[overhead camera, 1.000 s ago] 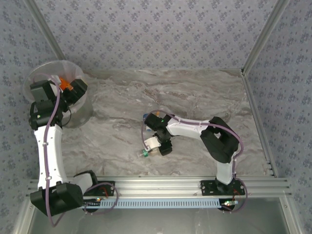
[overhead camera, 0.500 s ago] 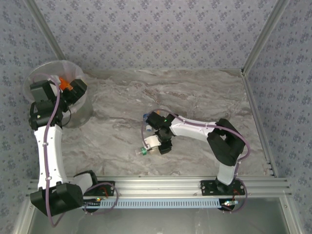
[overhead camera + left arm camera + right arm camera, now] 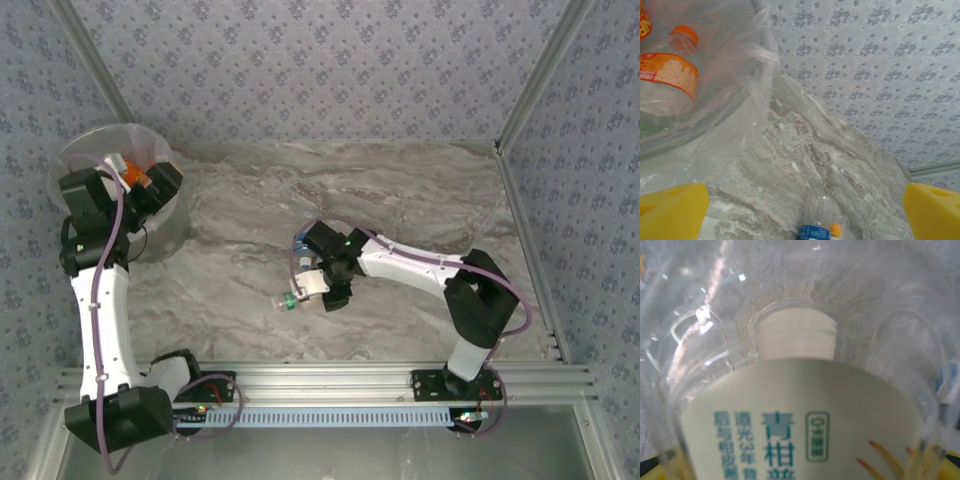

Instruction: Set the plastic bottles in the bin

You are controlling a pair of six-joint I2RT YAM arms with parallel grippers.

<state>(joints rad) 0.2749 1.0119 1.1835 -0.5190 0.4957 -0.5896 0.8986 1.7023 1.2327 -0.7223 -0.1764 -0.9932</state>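
My open left gripper should keep moving across until its fingers close around that end (image 3: 283, 303), as the bottle's white cap (image 3: 289, 301) sticks out of my right gripper.
My right gripper (image 3: 327, 287) is shut on a clear bottle (image 3: 308, 293) with a pale label and a white cap, mid-table; its cap points left. In the right wrist view this bottle (image 3: 800, 390) sits right against the lens. A second bottle with a blue label (image 3: 300, 243) lies just behind the right wrist and shows far off between my left fingers as the blue-labelled bottle (image 3: 822, 225). My left gripper (image 3: 150, 185) hangs at the rim of the round translucent bin (image 3: 100, 140), open and holding nothing. An orange-labelled bottle (image 3: 670, 75) lies inside the liner bag (image 3: 740, 100).
Patterned walls with metal posts (image 3: 530, 80) close off the marbled table (image 3: 400, 190) at the back and sides. An aluminium rail (image 3: 330, 380) runs along the near edge. The bin stands in the far left corner.
My right gripper has lifted the pale-labelled bottle a little. The left gripper has shifted slightly towards the back over the bin.
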